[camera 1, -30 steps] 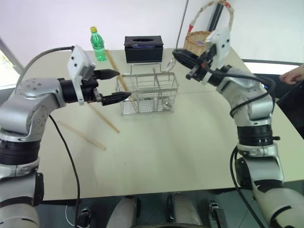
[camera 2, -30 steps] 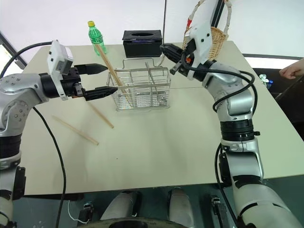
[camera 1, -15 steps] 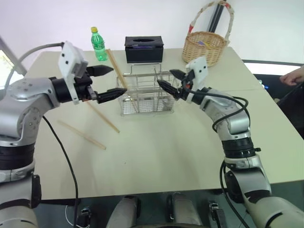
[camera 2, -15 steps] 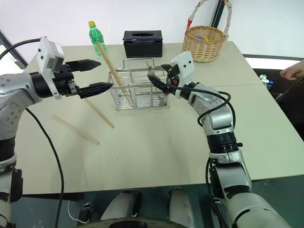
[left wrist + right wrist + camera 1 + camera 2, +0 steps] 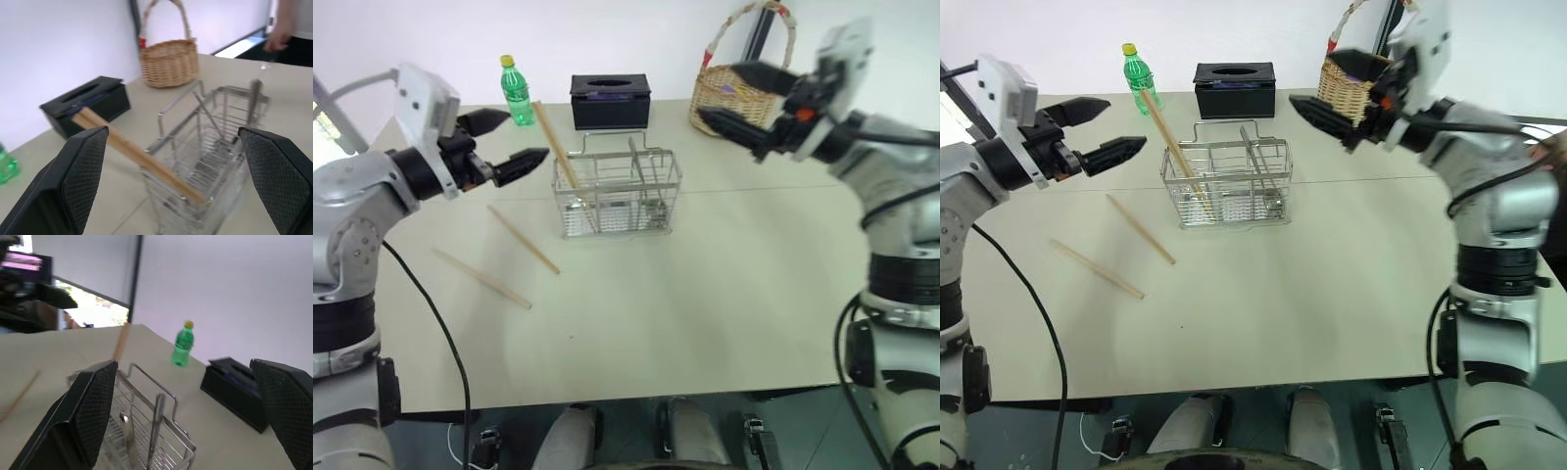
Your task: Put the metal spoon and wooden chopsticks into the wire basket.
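I am going to lower the front chopstick (image 5: 481,278) into the wire basket, and it should stay leaning over the basket's rim, because the chopstick already inside (image 5: 555,144) leans that way.
The wire basket (image 5: 617,191) stands mid-table. Two wooden chopsticks (image 5: 563,162) lean in its left end, sticking up and out toward the bottle. Two more chopsticks lie flat on the table to the basket's left, one nearer it (image 5: 524,238) and one closer to the front (image 5: 481,278). A shiny piece that looks like the metal spoon (image 5: 126,423) rests inside the basket, toward its right side. My left gripper (image 5: 529,134) hovers open and empty, left of the basket's top. Up to the right of the basket, my right gripper (image 5: 718,90) is open and empty.
A green bottle (image 5: 515,91) and a black tissue box (image 5: 610,101) stand behind the wire basket. A wicker basket (image 5: 168,63) with a tall handle sits at the back right. A person (image 5: 288,19) stands past the table's right side.
My right gripper, shut above the basket a second ago, dipped to its right end, opened, then lifted away up and right. My left gripper drew back to the left.
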Available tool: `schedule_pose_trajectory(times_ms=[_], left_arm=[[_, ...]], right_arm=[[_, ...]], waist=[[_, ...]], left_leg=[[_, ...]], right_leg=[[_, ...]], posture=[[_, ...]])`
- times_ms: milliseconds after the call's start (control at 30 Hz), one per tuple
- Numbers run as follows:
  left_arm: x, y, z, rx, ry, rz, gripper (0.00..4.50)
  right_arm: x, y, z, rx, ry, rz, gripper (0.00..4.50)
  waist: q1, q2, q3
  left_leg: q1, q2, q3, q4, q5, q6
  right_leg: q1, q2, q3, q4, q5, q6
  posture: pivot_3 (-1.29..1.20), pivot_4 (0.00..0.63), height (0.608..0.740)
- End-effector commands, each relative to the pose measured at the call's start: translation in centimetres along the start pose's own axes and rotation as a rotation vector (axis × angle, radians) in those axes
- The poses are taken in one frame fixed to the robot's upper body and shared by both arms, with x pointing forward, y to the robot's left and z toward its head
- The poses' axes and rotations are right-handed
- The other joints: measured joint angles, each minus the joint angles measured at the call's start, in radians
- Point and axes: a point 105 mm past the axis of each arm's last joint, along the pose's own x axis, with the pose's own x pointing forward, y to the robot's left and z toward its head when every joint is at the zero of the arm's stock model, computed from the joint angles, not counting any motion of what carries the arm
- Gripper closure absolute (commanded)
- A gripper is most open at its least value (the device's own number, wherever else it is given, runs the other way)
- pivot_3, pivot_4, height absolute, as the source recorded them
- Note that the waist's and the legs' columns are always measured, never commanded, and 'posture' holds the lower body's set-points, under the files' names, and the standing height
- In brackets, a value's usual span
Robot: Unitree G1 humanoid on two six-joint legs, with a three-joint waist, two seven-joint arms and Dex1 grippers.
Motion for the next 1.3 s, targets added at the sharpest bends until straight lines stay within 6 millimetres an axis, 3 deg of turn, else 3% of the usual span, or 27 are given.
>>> schedule_pose_trajectory(times_ms=[33, 233, 333, 500, 833, 1000, 1300], left_arm=[[-1.1, 1.8, 1.9, -0.017, -0.056, 0.128, 0.00], [-3.0, 7.1, -0.5, -0.212, 0.078, 0.573, 0.00], [-5.8, 10.0, -4.7, -0.438, 0.252, 0.894, 0.00], [-8.7, 10.2, -9.8, -0.629, 0.471, 1.165, 0.00], [-6.7, 7.8, -14.8, -0.802, 0.653, 1.215, 0.00], [-4.9, 7.4, -15.8, -0.853, 0.671, 1.197, 0.00], [-3.3, 6.8, -18.2, -0.930, 0.729, 1.227, 0.00]], right_arm=[[-1.2, 2.2, 2.1, -0.020, -0.016, 0.151, 0.02], [-3.1, 5.5, 0.4, 0.023, 0.084, 0.295, 0.02], [-3.1, 6.2, -1.2, 0.034, 0.109, 0.283, 0.02], [-2.9, 7.3, -2.1, 0.068, 0.102, 0.290, 0.02], [-2.5, 8.7, -2.7, 0.127, 0.088, 0.296, 0.02], [-2.6, 9.6, -2.8, 0.154, 0.083, 0.285, 0.02], [-3.5, 10.7, -3.6, 0.189, 0.111, 0.252, 0.02]], waist=[[-0.001, 0.000, 0.000], [0.005, -0.002, -0.001], [0.006, -0.002, -0.001], [0.005, -0.004, -0.002], [0.043, -0.011, -0.003], [0.053, -0.012, -0.002], [0.054, -0.013, -0.003]], left_leg=[[0.000, 0.000, 0.000, 0.000, 0.000, 0.000], [0.001, 0.000, 0.000, 0.001, 0.000, 0.000], [0.001, 0.000, 0.000, 0.001, 0.000, 0.000], [0.001, 0.000, 0.000, 0.001, 0.000, 0.000], [0.000, -0.001, 0.000, 0.002, 0.000, -0.004], [-0.001, 0.000, 0.000, 0.002, 0.002, -0.009], [-0.002, -0.001, 0.001, 0.002, 0.002, -0.009]], right_leg=[[0.000, 0.000, 0.000, 0.000, 0.000, 0.000], [0.001, 0.000, 0.000, 0.000, 0.000, 0.000], [0.002, 0.000, -0.001, 0.000, 0.000, 0.001], [0.001, 0.000, 0.000, 0.001, 0.000, 0.001], [0.001, -0.001, -0.001, 0.000, 0.001, 0.002], [0.000, -0.001, -0.001, 0.000, 0.001, 0.002], [-0.001, -0.002, -0.001, 0.000, 0.001, 0.002]], posture=[[0.00, 0.150, 0.661], [0.00, 0.150, 0.661], [0.00, 0.150, 0.661], [0.00, 0.150, 0.661], [0.00, 0.150, 0.661], [0.00, 0.150, 0.661], [0.00, 0.150, 0.661]])
